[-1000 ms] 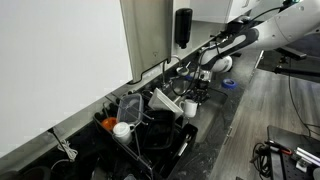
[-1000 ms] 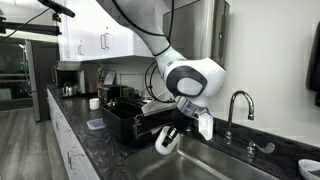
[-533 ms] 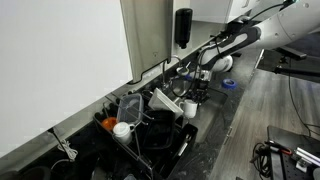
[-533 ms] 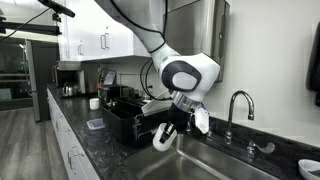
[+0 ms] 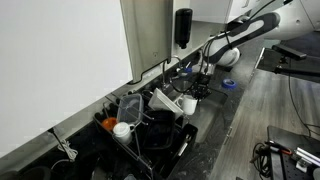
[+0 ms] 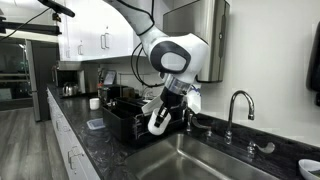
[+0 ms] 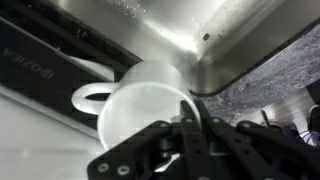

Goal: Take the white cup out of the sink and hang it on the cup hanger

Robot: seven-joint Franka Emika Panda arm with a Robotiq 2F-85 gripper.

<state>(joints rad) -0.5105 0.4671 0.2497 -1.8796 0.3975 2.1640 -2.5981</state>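
Note:
I should lift the white cup (image 6: 159, 122) higher and carry it over the rack (image 6: 126, 107) before I hang it, because the cup hangs low next to the rack's end.
My gripper (image 6: 168, 108) is shut on the rim of the white cup (image 6: 158, 120) and holds it in the air above the sink (image 6: 205, 165), near the black dish rack (image 6: 122, 118). In the wrist view the white cup (image 7: 140, 100) fills the middle, its loop handle at the left, with my gripper's fingers (image 7: 190, 125) pinching its wall. In an exterior view the white cup (image 5: 188, 104) hangs under the gripper (image 5: 198, 90) next to the black dish rack (image 5: 150, 125). The sink (image 7: 200, 30) lies behind the cup.
A faucet (image 6: 237, 112) stands at the sink's far rim. A black dispenser (image 5: 183, 27) hangs on the wall. A flat white plate-like piece (image 5: 165, 100) and an orange item (image 5: 107, 123) sit in the rack. A small roll of blue tape (image 6: 310, 168) is at the right.
The gripper has lifted the white cup up and away from the sink, toward the black dish rack.

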